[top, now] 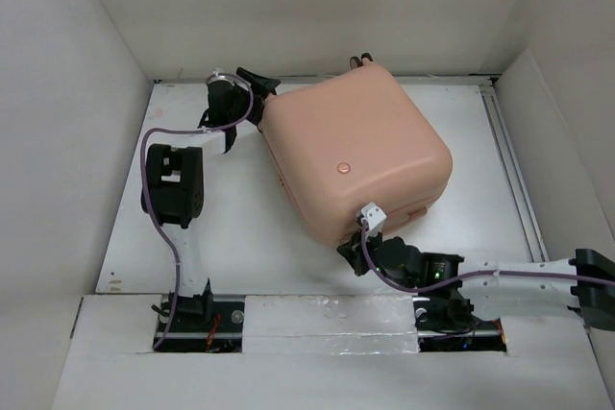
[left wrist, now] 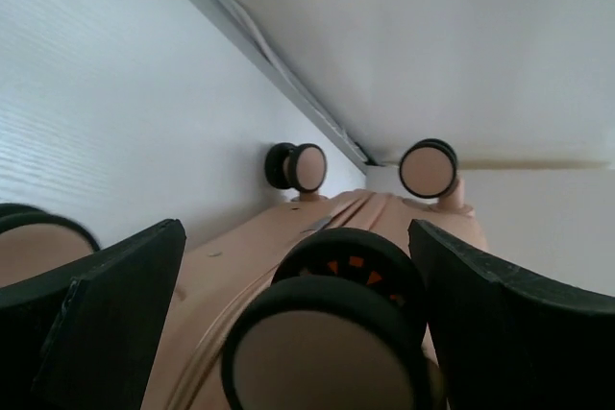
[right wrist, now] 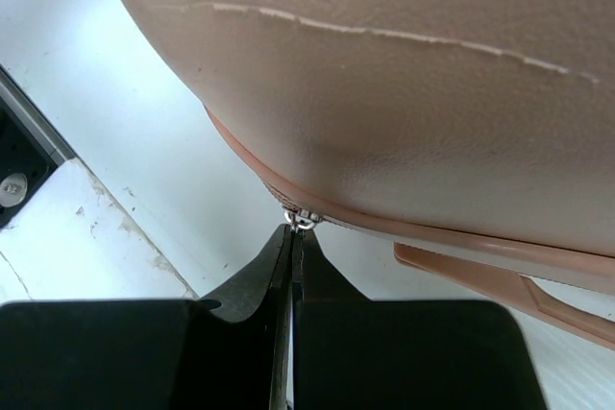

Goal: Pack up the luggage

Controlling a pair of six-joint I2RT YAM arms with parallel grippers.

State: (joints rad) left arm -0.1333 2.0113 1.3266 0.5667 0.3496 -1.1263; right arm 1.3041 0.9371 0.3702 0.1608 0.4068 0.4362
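The luggage lies askew with its zipper-pull corner (top: pixel 332 231) toward the robot, so next the left gripper pulls the luggage's wheel (left wrist: pixel 322 357) closer while the right gripper turns that corner around.
The luggage (top: pixel 356 160) is a salmon-pink hard-shell suitcase lying closed and flat, turned at an angle on the table. My left gripper (top: pixel 248 110) is at its back-left corner. In the left wrist view the gripper (left wrist: pixel 296 237) is open, with its jaws on either side of a black-and-pink wheel (left wrist: pixel 332 333). Two more wheels (left wrist: pixel 298 167) (left wrist: pixel 428 168) show beyond. My right gripper (top: pixel 356 249) is at the near corner. In the right wrist view the gripper (right wrist: pixel 298 232) is shut on the metal zipper pull (right wrist: pixel 304 219) at the shell's seam (right wrist: pixel 384 64).
White enclosure walls stand close behind and to the left of the suitcase (left wrist: pixel 115 93). A metal rail (top: pixel 509 160) runs along the table's right side. A pink strap or handle (right wrist: pixel 480 280) hangs under the shell near the zipper.
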